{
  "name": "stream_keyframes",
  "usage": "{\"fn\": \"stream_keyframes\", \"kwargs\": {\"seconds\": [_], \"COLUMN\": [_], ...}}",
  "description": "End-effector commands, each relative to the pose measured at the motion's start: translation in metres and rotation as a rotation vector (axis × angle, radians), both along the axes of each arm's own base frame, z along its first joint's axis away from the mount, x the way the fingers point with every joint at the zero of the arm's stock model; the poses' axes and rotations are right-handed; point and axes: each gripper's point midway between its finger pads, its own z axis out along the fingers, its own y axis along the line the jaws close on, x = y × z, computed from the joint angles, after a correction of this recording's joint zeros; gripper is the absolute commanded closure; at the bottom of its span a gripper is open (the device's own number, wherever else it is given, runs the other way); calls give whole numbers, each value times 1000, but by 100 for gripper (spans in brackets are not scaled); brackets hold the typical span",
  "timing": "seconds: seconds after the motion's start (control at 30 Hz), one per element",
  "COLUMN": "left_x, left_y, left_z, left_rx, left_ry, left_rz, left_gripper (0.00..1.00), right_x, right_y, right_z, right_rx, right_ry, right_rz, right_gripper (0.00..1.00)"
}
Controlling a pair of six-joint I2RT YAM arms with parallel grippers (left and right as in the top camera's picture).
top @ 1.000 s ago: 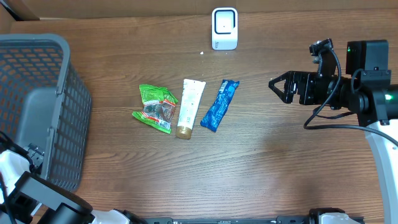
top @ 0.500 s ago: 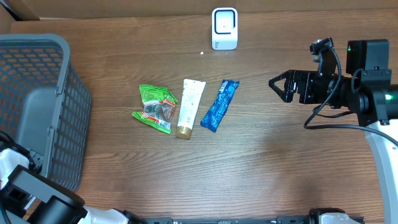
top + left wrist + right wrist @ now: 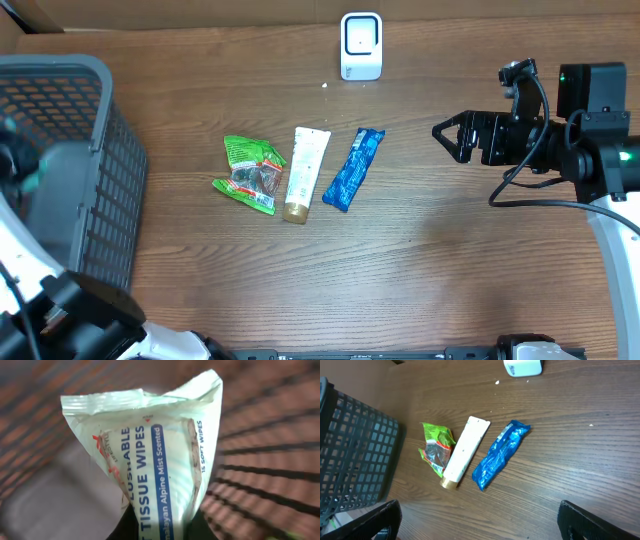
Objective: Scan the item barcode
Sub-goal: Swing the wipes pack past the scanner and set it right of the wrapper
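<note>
Clear wood is there between the blue packet and my empty right gripper, so my left gripper should go on moving the wipes pack to that spot and let go of it.
My left gripper is shut on a pale green pack of flushable tissue wipes, which stands upright out of its jaws in front of the basket's mesh. No barcode shows on the face I see. From overhead the left arm is a blur over the grey basket. The white scanner stands at the back edge of the table and shows in the right wrist view too, scanner. Over the table's right side, my right gripper hangs open and empty, fingers wide apart.
In the middle of the table lie a green snack packet, a white tube and a blue packet. The right wrist view shows the same three: packet, tube, blue packet.
The left arm has swung up from the bottom-left corner to over the basket and is blurred in motion. The right arm and the table items have not moved.
</note>
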Motion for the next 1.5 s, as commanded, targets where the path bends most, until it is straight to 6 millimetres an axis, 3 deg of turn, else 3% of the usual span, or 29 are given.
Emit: {"fn": "stream_keyframes", "kwargs": {"seconds": [0.0,0.07,0.13,0.23,0.27,0.33,0.43,0.47,0.53,0.57,0.67,0.73,0.9,1.03,1.13,1.17,1.2,1.23,1.27,1.3,1.37,1.47], "left_x": [50,63,77,91,94,98,105,105,104,103,83,64,24,0,8,10,14,15,18,21,22,30], "left_y": [-78,-119,-178,-271,-318,-369,-460,-471,-528,-543,-602,-628,-667,-697,-692,-690,-686,-684,-681,-678,-677,-671], "left_z": [93,115,129,119,104,81,29,22,-18,-29,-90,-120,-159,-141,-140,-141,-144,-145,-148,-151,-150,-142], "left_rx": [43,52,41,-25,-58,-109,-212,-220,-250,-257,-304,-343,-428,-641,-654,-642,-619,-605,-578,-553,-553,-564], "left_ry": [-217,-256,-285,-275,-243,-198,-108,-97,-40,-24,100,177,296,288,275,275,275,276,277,278,271,257], "left_rz": [-270,-375,-520,-747,-853,-941,-1037,-1051,-1130,-1149,-1205,-1236,-1313,-1410,-1397,-1389,-1378,-1372,-1361,-1353,-1363,-1356], "left_gripper": [96,96,96,96,96,96,96,96,96,96,96,96,96,96,95,88,69,57,31,17,11,10], "right_x": [4,6,10,18,23,29,32,32,29,28,21,18,17,15,13,13,13,13,12,12,10,8], "right_y": [1,-1,-8,-29,-48,-76,-123,-131,-158,-163,-184,-187,-188,-187,-186,-186,-185,-185,-185,-184,-183,-181], "right_z": [11,12,13,13,13,14,18,18,17,17,14,12,12,10,8,8,8,8,7,7,4,-1], "right_rx": [-1,-1,-3,-14,-28,-50,-34,-33,-34,-33,-32,-31,-30,-28,-26,-25,-25,-25,-24,-23,-20,-14], "right_ry": [-36,-42,-55,-57,-51,-60,-60,-58,-55,-53,-34,-21,-16,-4,9,11,11,12,14,19,32,54], "right_rz": [-2,-8,-30,-109,-182,-270,-422,-449,-524,-539,-602,-616,-617,-617,-616,-617,-616,-616,-615,-615,-614,-610], "right_gripper": [1,1,1,3,3,1,0,0,0,0,0,0,0,0,0,0,0,0,0,0,0,0]}}
